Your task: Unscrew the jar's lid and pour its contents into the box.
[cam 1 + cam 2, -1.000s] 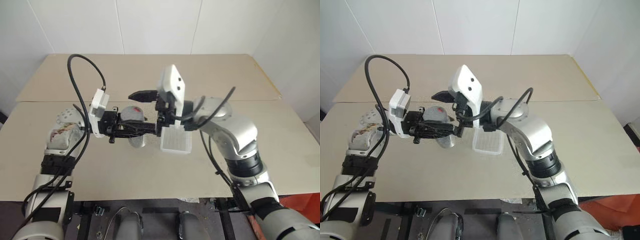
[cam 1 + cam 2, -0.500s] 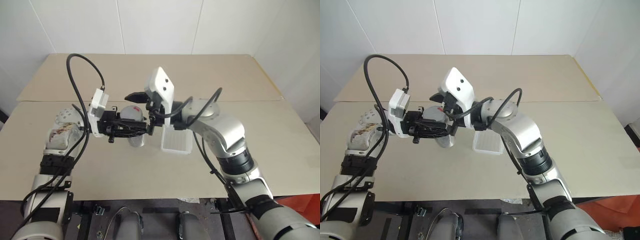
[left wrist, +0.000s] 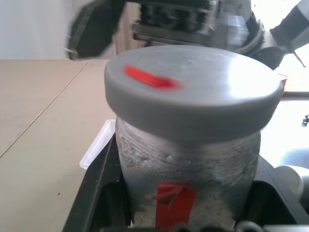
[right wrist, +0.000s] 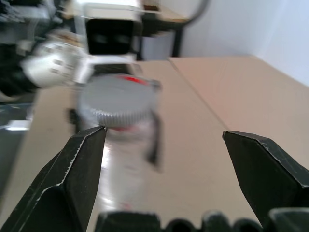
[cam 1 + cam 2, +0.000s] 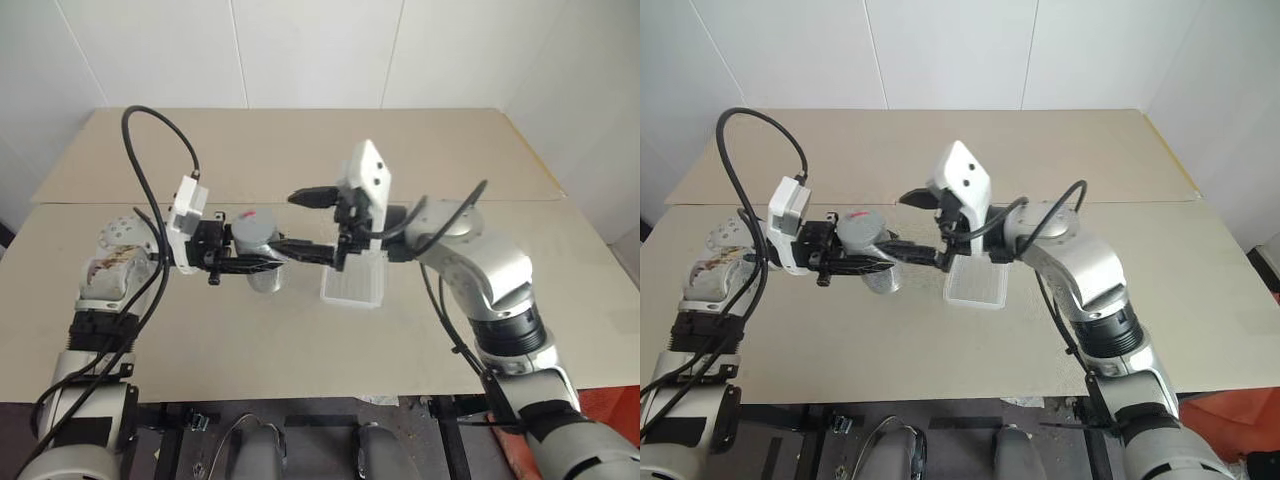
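The grey lid (image 5: 254, 224) is almost as wide as the jar's body (image 5: 266, 279), so the robot should expect a wide round jar opening beneath the lid when it unscrews the lid.
My left gripper (image 5: 265, 258) is shut on the jar (image 5: 266, 278) and holds it upright above the table. In the left wrist view, the jar's body (image 3: 188, 164) sits between the black fingers. The grey lid (image 5: 250, 225) with its red mark (image 3: 147, 77) sits on the jar. My right gripper (image 5: 305, 225) is open, level with the lid and just to its right, apart from it. Its view looks at the lid (image 4: 118, 101) between spread fingers (image 4: 72, 179). The white box (image 5: 352, 285) lies on the table under the right gripper. The contents cannot be made out.
The beige table (image 5: 300, 340) is made of two boards with a seam (image 5: 560, 200) running across behind the arms. White walls close in at the back and right. A black cable (image 5: 150, 170) loops up from the left wrist.
The right gripper, which had reached over the lid half a second ago, has pulled back to the right, still open. The left gripper keeps hold of the jar.
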`<act>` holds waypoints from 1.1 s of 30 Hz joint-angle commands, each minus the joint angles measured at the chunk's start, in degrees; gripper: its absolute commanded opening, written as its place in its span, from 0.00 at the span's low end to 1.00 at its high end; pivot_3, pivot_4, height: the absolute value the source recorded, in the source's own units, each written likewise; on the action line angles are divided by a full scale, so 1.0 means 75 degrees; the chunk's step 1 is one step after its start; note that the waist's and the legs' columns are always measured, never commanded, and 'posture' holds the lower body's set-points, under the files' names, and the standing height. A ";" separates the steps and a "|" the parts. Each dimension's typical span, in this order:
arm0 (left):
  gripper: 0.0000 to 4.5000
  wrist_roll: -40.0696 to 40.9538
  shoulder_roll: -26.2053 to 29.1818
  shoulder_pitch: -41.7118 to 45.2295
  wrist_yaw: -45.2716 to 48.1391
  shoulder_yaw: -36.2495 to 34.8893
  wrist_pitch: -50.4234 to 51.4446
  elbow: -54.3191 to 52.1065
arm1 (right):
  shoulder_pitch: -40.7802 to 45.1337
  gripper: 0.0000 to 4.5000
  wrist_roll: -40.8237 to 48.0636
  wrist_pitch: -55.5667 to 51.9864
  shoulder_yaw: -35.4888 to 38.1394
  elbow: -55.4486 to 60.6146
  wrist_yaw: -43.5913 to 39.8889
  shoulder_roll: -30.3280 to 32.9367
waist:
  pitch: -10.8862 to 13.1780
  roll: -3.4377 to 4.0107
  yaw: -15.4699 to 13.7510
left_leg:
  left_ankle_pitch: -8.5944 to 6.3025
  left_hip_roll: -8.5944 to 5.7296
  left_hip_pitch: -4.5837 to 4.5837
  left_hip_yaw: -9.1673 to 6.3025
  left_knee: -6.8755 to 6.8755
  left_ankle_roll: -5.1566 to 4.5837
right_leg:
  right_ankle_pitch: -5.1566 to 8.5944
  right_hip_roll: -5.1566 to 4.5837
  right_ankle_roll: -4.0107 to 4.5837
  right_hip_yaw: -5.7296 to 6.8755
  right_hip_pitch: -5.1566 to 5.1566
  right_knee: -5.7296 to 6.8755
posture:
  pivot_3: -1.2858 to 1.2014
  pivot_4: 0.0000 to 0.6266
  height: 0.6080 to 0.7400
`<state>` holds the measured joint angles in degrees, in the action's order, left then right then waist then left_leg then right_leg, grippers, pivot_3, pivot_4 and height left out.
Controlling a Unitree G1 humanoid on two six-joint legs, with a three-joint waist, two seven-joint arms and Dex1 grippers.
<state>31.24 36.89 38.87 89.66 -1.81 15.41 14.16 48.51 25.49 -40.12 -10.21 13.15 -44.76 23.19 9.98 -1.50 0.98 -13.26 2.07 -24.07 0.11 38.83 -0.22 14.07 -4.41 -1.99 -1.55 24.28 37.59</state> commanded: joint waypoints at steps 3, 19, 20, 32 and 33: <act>0.44 0.0152 0.0109 0.0049 0.0101 -0.0111 0.0061 -0.0267 | -0.0045 0.98 0.0055 0.0234 0.0287 0.0270 -0.0072 0.0111 | 0.0000 0.0000 0.0014 | 0.0000 0.0001 0.0000 0.0000 0.0000 0.0000 | 0.0000 0.0002 0.0000 -0.0001 0.0001 0.0001 | 0.52 0.24 1.00; 0.44 0.0053 -0.0053 0.0140 0.0002 -0.0014 -0.0049 -0.0157 | -0.0019 0.98 0.0496 -0.0112 -0.0107 0.1045 -0.0217 -0.0276 | 0.0000 0.0000 0.0007 | 0.0000 0.0001 0.0001 -0.0001 0.0002 0.0000 | 0.0000 0.0001 0.0000 -0.0001 -0.0001 -0.0001 | 0.52 0.24 1.00; 0.44 0.0052 -0.0063 0.0148 -0.0001 -0.0008 -0.0055 -0.0151 | 0.0064 0.98 0.0461 -0.0168 -0.0179 0.0984 -0.0146 -0.0393 | 0.0000 0.0000 0.0007 | 0.0000 0.0000 0.0001 -0.0001 0.0002 0.0000 | 0.0000 0.0000 0.0000 0.0000 -0.0001 -0.0001 | 0.52 0.24 1.00; 0.44 0.0039 -0.0083 0.0094 -0.0032 -0.0029 -0.0114 -0.0193 | 0.0555 0.98 0.0117 -0.0539 -0.0738 0.0504 0.0309 -0.1023 | 0.0000 0.0000 0.0002 | 0.0000 -0.0001 -0.0001 -0.0002 0.0002 0.0000 | 0.0000 0.0000 0.0000 0.0001 -0.0001 0.0004 | 0.52 0.24 1.00; 0.44 0.0040 -0.0081 0.0081 -0.0040 -0.0036 -0.0114 -0.0211 | 0.0566 0.98 0.0094 -0.0531 -0.0766 0.0475 0.0306 -0.1044 | 0.0000 0.0000 0.0002 | 0.0000 -0.0001 -0.0001 -0.0002 0.0002 0.0000 | 0.0000 -0.0001 0.0000 0.0001 -0.0001 0.0004 | 0.52 0.24 1.00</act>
<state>31.13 36.02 38.67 89.43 -1.26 15.20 14.09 50.97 26.21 -44.10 -15.97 16.01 -42.81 16.03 9.98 -1.50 1.00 -13.26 2.07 -24.08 0.10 38.84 -0.22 14.07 -4.42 -1.99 -1.54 24.27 37.63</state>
